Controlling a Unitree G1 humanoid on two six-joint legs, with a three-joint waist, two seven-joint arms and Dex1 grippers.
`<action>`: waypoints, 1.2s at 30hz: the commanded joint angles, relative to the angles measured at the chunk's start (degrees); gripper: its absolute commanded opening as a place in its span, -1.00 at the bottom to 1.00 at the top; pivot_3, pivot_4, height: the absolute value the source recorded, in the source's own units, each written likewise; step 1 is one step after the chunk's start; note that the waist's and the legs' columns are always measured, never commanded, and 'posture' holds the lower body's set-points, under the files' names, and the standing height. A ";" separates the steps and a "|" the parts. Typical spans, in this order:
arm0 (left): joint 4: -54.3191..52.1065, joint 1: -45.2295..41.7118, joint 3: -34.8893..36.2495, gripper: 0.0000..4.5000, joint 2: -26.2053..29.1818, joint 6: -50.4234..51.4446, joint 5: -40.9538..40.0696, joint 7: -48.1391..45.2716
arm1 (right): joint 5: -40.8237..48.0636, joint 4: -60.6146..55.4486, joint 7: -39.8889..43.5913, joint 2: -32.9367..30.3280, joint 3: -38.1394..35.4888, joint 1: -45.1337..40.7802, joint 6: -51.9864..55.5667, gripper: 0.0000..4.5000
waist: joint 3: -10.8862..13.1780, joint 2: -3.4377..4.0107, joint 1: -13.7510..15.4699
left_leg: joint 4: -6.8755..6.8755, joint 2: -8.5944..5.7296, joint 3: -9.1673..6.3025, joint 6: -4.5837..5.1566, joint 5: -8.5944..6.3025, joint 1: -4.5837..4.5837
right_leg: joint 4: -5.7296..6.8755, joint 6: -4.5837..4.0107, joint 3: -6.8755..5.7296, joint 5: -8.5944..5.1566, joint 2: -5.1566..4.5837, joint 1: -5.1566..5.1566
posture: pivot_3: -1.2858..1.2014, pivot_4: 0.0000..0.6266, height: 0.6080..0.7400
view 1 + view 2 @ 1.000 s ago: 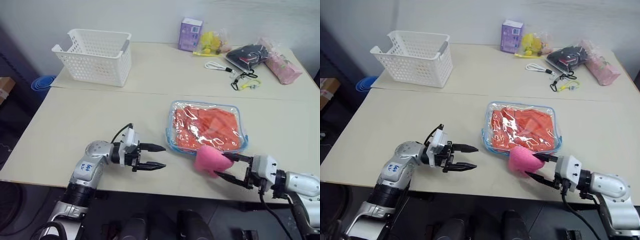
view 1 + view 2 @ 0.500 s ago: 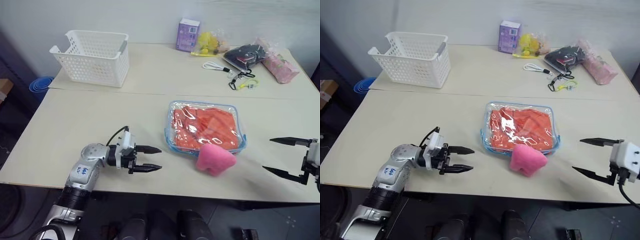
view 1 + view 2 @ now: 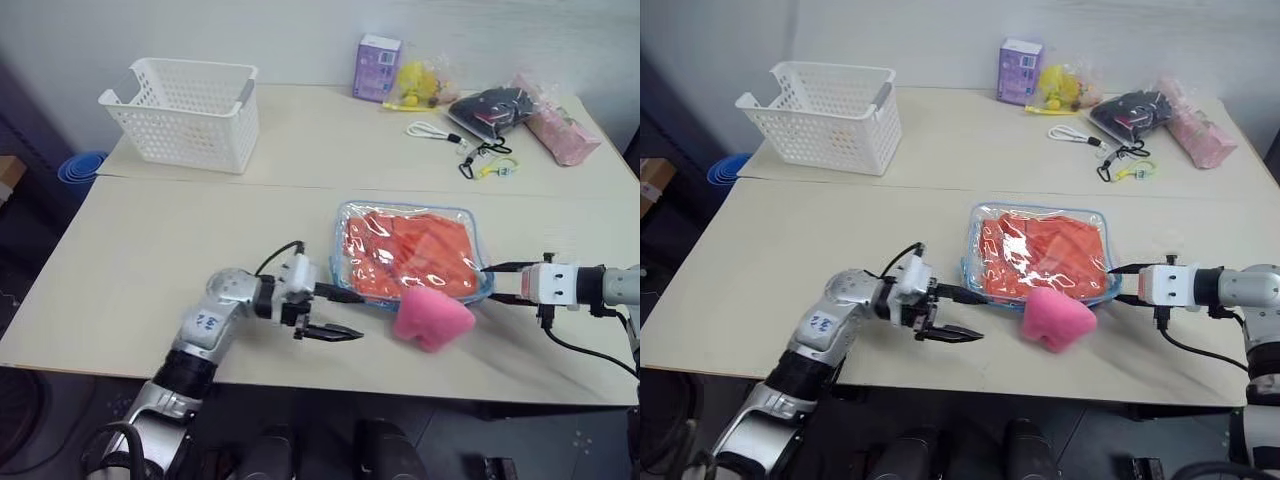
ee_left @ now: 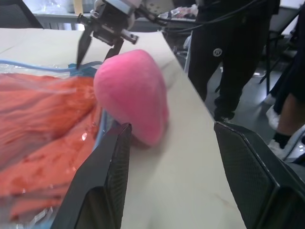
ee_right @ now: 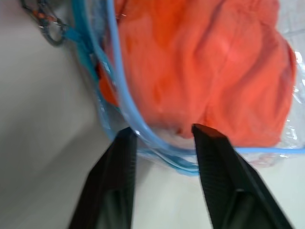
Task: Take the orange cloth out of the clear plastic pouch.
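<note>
The pink plush charm is clipped to the zipper at the pouch's near edge [image 3: 392, 301]. My left gripper should pull the charm [image 3: 434, 320] to the left to open the zipper while my right gripper pinches the pouch's corner.
The clear plastic pouch [image 3: 402, 208] lies flat on the table's near half, blue-edged, with the wrinkled orange cloth [image 3: 412, 250] inside it. Its pink plush charm [image 3: 432, 318] rests on the table against the pouch's near edge. My left gripper [image 3: 348, 314] is open and points right at the pouch's near left corner; its upper finger reaches the blue edge. The plush sits just beyond the left gripper [image 4: 171, 126] in the left wrist view. My right gripper [image 3: 490, 283] points left at the pouch's near right corner. In its wrist view the fingers [image 5: 119, 162] stand apart, astride the blue edging.
A white lattice basket [image 3: 190, 110] stands at the far left. Along the far edge are a purple box [image 3: 377, 67], a yellow bagged item [image 3: 420, 85], a black bag [image 3: 490, 108], a pink bag [image 3: 560, 135] and loose cords [image 3: 440, 133]. A person's legs [image 4: 228, 57] stand beside the table.
My right gripper let go of the pink plush, swung out wide open, then came back to the pouch's right corner with narrower fingers. My left gripper moved right to the pouch.
</note>
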 commanded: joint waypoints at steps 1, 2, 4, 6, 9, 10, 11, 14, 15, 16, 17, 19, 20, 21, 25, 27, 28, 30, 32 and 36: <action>4.03 -3.85 -3.46 0.29 -5.90 -2.62 4.38 4.70 | 2.19 -0.42 0.04 -0.01 -0.23 -0.32 -0.37 -0.79 | 0.00 0.00 -0.03 | 0.03 -0.01 0.00 0.00 0.00 -0.03 | 0.00 0.00 0.00 0.00 0.00 -0.01 | 0.03 -0.52 1.00; 5.64 -4.85 -4.02 0.29 -7.57 -3.20 5.56 6.10 | 2.34 -0.53 0.01 -0.03 -0.08 -0.20 -0.22 -0.94 | 0.00 0.00 -0.01 | 0.04 -0.01 0.01 0.00 0.00 -0.06 | 0.00 0.01 0.00 0.00 0.00 -0.02 | 0.03 -0.52 1.00; 9.07 -6.84 -4.51 0.29 -10.62 -4.97 7.95 9.47 | 2.70 -0.90 0.18 -0.03 0.06 0.17 0.66 -0.98 | 0.00 -0.01 0.00 | 0.05 0.00 0.01 0.00 0.00 -0.06 | 0.01 0.01 -0.02 0.01 0.02 -0.02 | 0.03 -0.52 1.00; 11.94 -8.51 -4.83 0.29 -13.08 -5.14 9.62 12.07 | 3.10 -1.31 0.35 -0.10 0.09 0.61 1.30 -0.98 | 0.00 -0.01 0.03 | 0.04 0.00 0.01 0.00 0.00 -0.05 | 0.03 0.01 -0.02 0.01 0.02 -0.03 | 0.03 -0.52 1.00; 16.01 -10.14 -5.83 0.29 -14.96 -6.74 12.25 13.86 | 3.56 -1.67 0.40 -0.20 0.05 1.06 1.91 -0.98 | 0.00 0.00 -0.08 | 0.03 0.00 0.02 -0.01 0.00 -0.04 | 0.04 0.01 -0.01 0.01 0.03 -0.04 | 0.03 -0.52 1.00; 17.59 -10.74 -6.34 0.29 -15.29 -7.43 13.51 14.64 | 3.75 -1.78 0.47 -0.23 0.02 1.28 2.32 -0.98 | 0.00 0.00 -0.08 | 0.02 0.00 0.02 -0.01 0.00 -0.04 | 0.04 0.01 -0.01 0.01 0.03 -0.05 | 0.03 -0.52 1.00; 18.95 -11.24 -6.62 0.29 -15.90 -8.32 14.21 15.14 | 3.99 -1.97 0.45 -0.27 -0.06 1.61 2.53 -0.98 | 0.00 0.00 -0.02 | 0.02 0.00 0.02 -0.01 0.00 -0.05 | 0.04 0.01 -0.01 0.01 0.02 -0.06 | 0.03 -0.52 1.00; 21.19 -12.10 -6.59 0.29 -18.00 -9.44 13.83 14.41 | 4.72 -2.67 0.24 -0.41 -0.39 2.57 3.43 -0.98 | 0.00 0.00 0.14 | 0.04 0.00 0.02 -0.01 0.00 -0.06 | 0.04 0.02 -0.01 0.01 0.01 -0.06 | 0.03 -0.52 1.00; 21.17 -12.04 -6.24 0.29 -18.79 -9.11 12.80 13.39 | 4.92 -2.85 0.15 -0.48 -0.54 2.89 3.68 -0.98 | 0.00 0.00 0.24 | 0.05 -0.01 0.02 -0.01 0.00 -0.06 | 0.03 0.02 -0.02 0.01 0.01 -0.06 | 0.03 -0.52 1.00; 21.07 -11.93 -5.90 0.29 -19.44 -8.76 11.91 12.46 | 5.07 -2.97 0.07 -0.53 -0.66 3.15 3.92 -0.98 | 0.00 0.00 0.36 | 0.05 -0.01 0.02 -0.01 0.00 -0.07 | 0.02 0.02 -0.01 0.01 0.01 -0.06 | 0.03 -0.52 1.00; 20.77 -11.77 -5.86 0.29 -19.97 -7.79 10.98 10.99 | 5.17 -2.98 -0.06 -0.60 -0.76 3.43 4.09 -0.98 | 0.00 0.00 0.47 | 0.07 -0.01 0.02 -0.01 0.00 -0.07 | 0.02 0.02 -0.01 0.01 0.01 -0.06 | 0.03 -0.52 1.00; 20.59 -11.54 -6.50 0.21 -20.45 -7.06 10.51 8.35 | 5.32 -3.02 -0.24 -0.64 -0.86 3.91 4.31 -1.00 | 0.00 0.00 0.71 | 0.10 -0.01 0.02 -0.01 0.00 -0.08 | 0.03 0.02 -0.01 0.01 0.01 -0.06 | 0.03 -0.52 1.00; 20.67 -11.45 -6.94 0.11 -20.66 -6.95 10.67 7.47 | 5.36 -3.03 -0.40 -0.61 -0.88 4.09 4.48 -1.00 | 0.00 0.00 0.87 | 0.11 -0.01 0.02 -0.01 0.00 -0.08 | 0.03 0.02 -0.02 0.01 0.01 -0.06 | 0.03 -0.52 1.00; 20.75 -11.37 -7.09 0.03 -20.88 -7.06 10.83 7.04 | 5.36 -3.05 -0.57 -0.60 -0.84 4.23 4.56 -1.00 | 0.00 0.00 0.95 | 0.11 -0.01 0.02 -0.01 0.00 -0.07 | 0.03 0.02 -0.02 0.01 0.01 -0.06 | 0.03 -0.52 1.00; 20.60 -11.19 -6.73 -0.52 -22.32 -6.14 10.15 5.21 | 5.20 -2.55 -1.20 -0.50 -0.63 4.43 4.56 -1.00 | 0.00 0.00 1.04 | 0.14 -0.01 0.03 -0.01 0.00 -0.09 | 0.03 0.02 -0.01 0.01 0.01 -0.06 | 0.03 -0.52 1.00; 21.13 -11.44 -6.58 -0.79 -22.74 -6.26 10.79 5.83 | 5.08 -2.30 -1.54 -0.34 -0.58 4.45 4.54 -1.00 | 0.00 0.00 1.04 | 0.15 -0.01 0.03 -0.01 0.00 -0.09 | 0.03 0.02 -0.01 0.01 0.01 -0.05 | 0.03 -0.52 1.00; 21.13 -11.44 -6.49 -0.95 -22.81 -6.22 10.75 5.68 | 4.99 -2.21 -1.68 -0.27 -0.52 4.44 4.51 -1.00 | 0.00 0.00 1.04 | 0.15 -0.01 0.02 -0.01 0.00 -0.09 | 0.03 0.02 -0.01 0.01 0.01 -0.05 | 0.03 -0.52 1.00; 20.94 -11.25 -6.21 -0.98 -22.87 -6.37 10.75 5.96 | 4.91 -2.07 -1.92 -0.16 -0.46 4.43 4.50 -1.00 | 0.00 0.00 1.04 | 0.16 0.00 0.02 -0.01 0.00 -0.09 | 0.04 0.02 -0.01 0.01 0.01 -0.06 | 0.03 -0.52 1.00; 19.98 -10.36 -5.88 -0.98 -22.35 -6.08 10.43 5.92 | 4.88 -1.78 -2.27 -0.06 -0.51 4.37 4.49 -1.00 | 0.00 0.00 1.04 | 0.16 -0.01 0.02 -0.01 0.00 -0.09 | 0.04 0.02 -0.01 0.01 0.01 -0.05 | 0.03 -0.52 1.00; 14.44 -7.74 -3.62 -0.98 -17.60 -5.06 8.62 4.10 | 4.98 -1.14 -2.80 -0.26 -0.74 4.59 4.09 -1.00 | 0.00 0.00 0.93 | 0.15 0.01 0.02 -0.01 0.00 -0.08 | 0.05 0.02 0.00 0.01 0.01 -0.06 | 0.03 -0.52 1.00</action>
